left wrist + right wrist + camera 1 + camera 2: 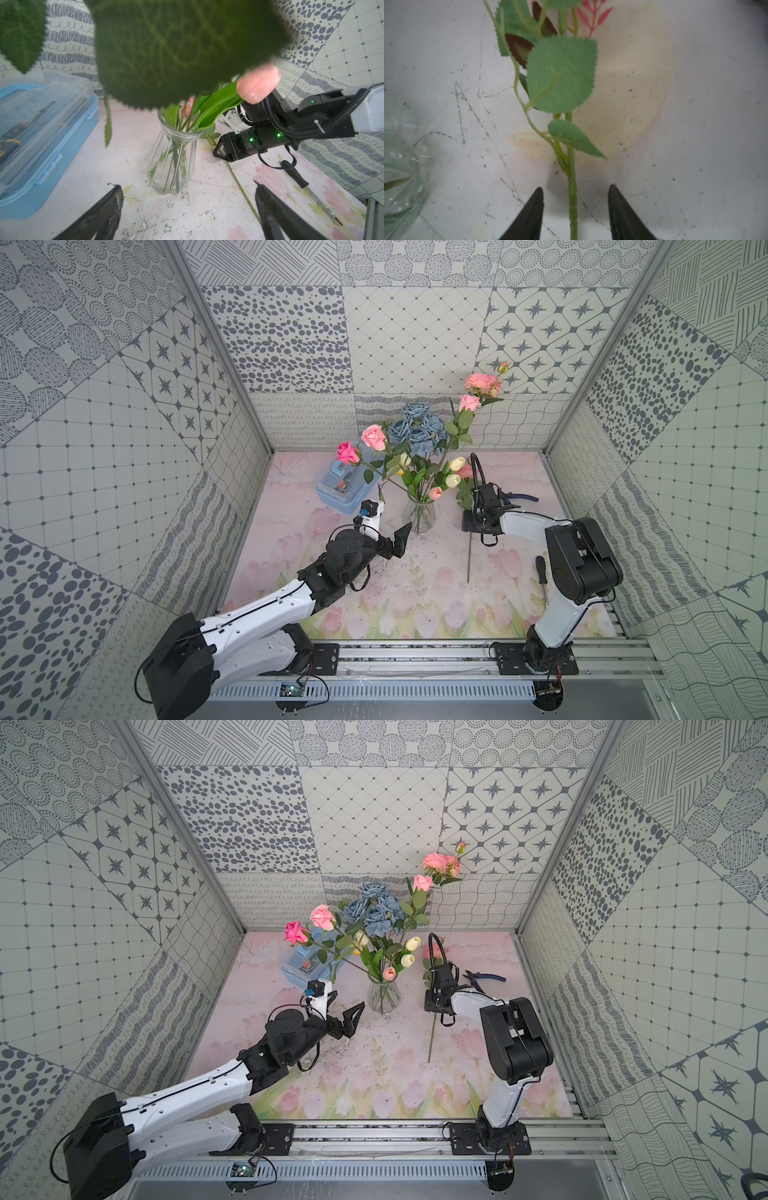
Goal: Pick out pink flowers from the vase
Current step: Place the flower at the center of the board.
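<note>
My left gripper should, since the light pink flower [373,437] is leaning toward the pale-blue box, away from my right gripper, draw its stem out and pass it over.
The clear ribbed vase [419,516] [383,996] [172,158] stands mid-table with pink flowers [374,437] [322,916] leaning out left and a taller pink cluster [482,383] at the right. One pink flower [465,471] lies on the table right of the vase, its green stem [572,166] [239,182] running toward the front. My right gripper [471,526] [434,1004] [575,186] hangs over that stem, open, with the stem between its fingers and touching neither. My left gripper [397,543] [349,1021] [187,186] is open, just left and in front of the vase.
Dusty-blue roses [419,427] and cream tulips [455,464] share the vase. A pale-blue plastic box [343,489] [41,135] sits back left. Blue-handled pliers [519,497] and a screwdriver [541,572] [297,176] lie by the right arm. A large leaf fills much of the left wrist view.
</note>
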{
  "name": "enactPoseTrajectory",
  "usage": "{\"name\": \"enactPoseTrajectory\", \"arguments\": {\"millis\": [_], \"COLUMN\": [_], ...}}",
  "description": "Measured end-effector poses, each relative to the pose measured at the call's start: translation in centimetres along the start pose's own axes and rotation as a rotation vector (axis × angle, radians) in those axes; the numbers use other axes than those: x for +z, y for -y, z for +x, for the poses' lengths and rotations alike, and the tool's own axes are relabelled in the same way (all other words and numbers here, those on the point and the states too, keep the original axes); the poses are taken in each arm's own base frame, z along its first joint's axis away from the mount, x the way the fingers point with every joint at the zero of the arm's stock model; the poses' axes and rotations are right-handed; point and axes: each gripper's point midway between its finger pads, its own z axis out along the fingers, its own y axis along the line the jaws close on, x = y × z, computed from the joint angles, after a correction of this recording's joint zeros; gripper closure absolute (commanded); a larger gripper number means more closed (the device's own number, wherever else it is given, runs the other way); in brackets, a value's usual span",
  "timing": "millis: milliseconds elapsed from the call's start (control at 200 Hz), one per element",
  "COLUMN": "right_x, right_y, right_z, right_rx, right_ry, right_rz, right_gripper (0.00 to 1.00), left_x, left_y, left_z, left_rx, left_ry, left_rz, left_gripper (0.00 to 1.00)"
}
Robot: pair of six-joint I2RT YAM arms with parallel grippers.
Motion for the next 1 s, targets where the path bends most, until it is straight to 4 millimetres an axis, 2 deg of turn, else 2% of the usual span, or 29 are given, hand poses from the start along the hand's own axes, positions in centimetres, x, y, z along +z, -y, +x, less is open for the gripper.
{"name": "enactPoseTrajectory", "arguments": {"millis": [105,270,355,440,480,630,741,821,1001], "right_x": [-1.6,-6.0,-8.2,-9.4,-9.6,-9.5,-9.5,-9.5,-9.6], "right_y": [0.4,0.6,0.1,-0.8,-1.3,-2.2,-2.5,-2.6,-2.9], "right_z": [0.6,0.0,-1.1,-1.8,-2.0,-1.6,-1.4,-1.4,-1.4], "right_rx": [0.012,0.052,0.066,0.057,0.051,0.036,0.036,0.034,0.033], "right_ry": [0.032,0.157,0.238,0.290,0.304,0.303,0.301,0.302,0.303], "right_rz": [-0.013,-0.060,-0.093,-0.116,-0.125,-0.144,-0.149,-0.152,-0.158], "right_gripper": [0.17,0.14,0.14,0.14,0.14,0.14,0.14,0.14,0.14], "left_x": [1.6,3.2,3.8,4.5,4.8,6.4,7.5,8.2,9.2], "left_y": [0.6,1.1,1.2,1.3,1.2,1.3,1.2,1.0,0.2], "left_z": [-1.2,-2.6,-3.3,-4.1,-4.4,-5.7,-5.7,-5.5,-5.7], "left_rx": [-0.038,-0.095,-0.123,-0.154,-0.167,-0.214,-0.243,-0.259,-0.275], "left_ry": [0.017,0.045,0.056,0.070,0.077,0.101,0.106,0.109,0.127], "left_rz": [0.006,0.003,-0.005,-0.016,-0.024,-0.065,-0.103,-0.133,-0.200], "left_gripper": [0.07,0.11,0.20,0.28,0.34,0.40,0.43,0.49,0.49]}}
